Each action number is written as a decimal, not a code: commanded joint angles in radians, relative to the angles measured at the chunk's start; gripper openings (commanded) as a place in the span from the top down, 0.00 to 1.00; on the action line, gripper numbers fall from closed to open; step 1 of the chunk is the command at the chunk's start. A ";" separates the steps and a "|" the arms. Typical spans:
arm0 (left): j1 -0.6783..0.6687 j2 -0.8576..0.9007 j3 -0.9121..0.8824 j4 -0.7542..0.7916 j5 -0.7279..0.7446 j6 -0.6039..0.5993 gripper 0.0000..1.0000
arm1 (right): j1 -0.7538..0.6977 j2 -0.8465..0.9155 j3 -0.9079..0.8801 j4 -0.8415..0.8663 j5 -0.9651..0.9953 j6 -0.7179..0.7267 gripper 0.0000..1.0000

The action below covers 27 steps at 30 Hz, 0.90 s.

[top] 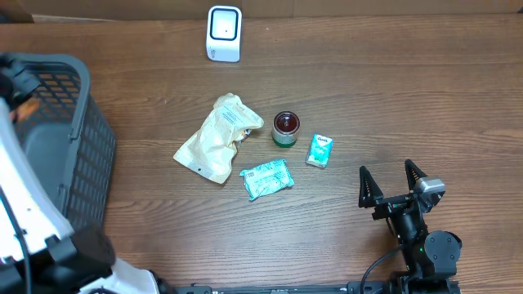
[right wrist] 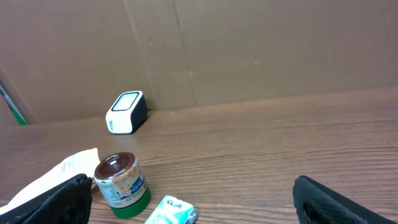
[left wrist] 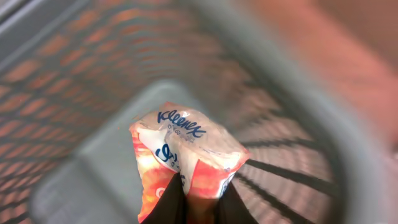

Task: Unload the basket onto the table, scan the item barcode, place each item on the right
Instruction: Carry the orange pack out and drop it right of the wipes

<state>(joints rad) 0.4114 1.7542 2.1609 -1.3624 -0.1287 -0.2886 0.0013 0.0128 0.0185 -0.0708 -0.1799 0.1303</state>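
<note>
My left gripper is holding the orange Kleenex pack (left wrist: 179, 146) still inside the mesh basket, and there is clear wood (top: 315, 183) beside the green Kleenex pack, so it should keep going there and let the orange pack go.
In the left wrist view, an orange and white Kleenex pack (left wrist: 186, 146) is pinched by its lower end in my shut left gripper (left wrist: 198, 186). It hangs inside the grey mesh basket (left wrist: 74, 62), above the basket's floor. From overhead a bit of orange (top: 24, 106) shows inside the basket's back part, and the left gripper itself shows dark and blurred beside it. The white barcode scanner (top: 224, 33) stands at the table's far edge. My right gripper (top: 392, 184) rests open and empty at the front right, pointing toward the scanner (right wrist: 127, 112).
The basket (top: 73, 147) fills the table's left side. Mid-table lie a cream pouch (top: 216, 137), a green-based jar (top: 286, 128), a small green Kleenex pack (top: 319, 151) and a teal packet (top: 266, 179). A cardboard wall (right wrist: 249, 50) backs the table.
</note>
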 commanded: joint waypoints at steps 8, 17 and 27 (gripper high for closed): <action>-0.522 -0.100 -0.021 -0.103 0.101 -0.016 0.96 | -0.003 -0.006 -0.010 0.005 -0.005 0.000 0.00; -0.929 -0.018 -0.362 0.105 0.096 -0.093 0.96 | -0.003 -0.006 -0.010 0.005 -0.005 0.000 0.00; -1.166 0.133 -0.441 0.328 0.095 -0.116 0.96 | -0.003 -0.006 -0.010 0.005 -0.005 0.000 0.00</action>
<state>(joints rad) -0.7193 1.8362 1.7245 -1.0634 -0.0334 -0.3866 0.0013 0.0128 0.0185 -0.0704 -0.1799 0.1303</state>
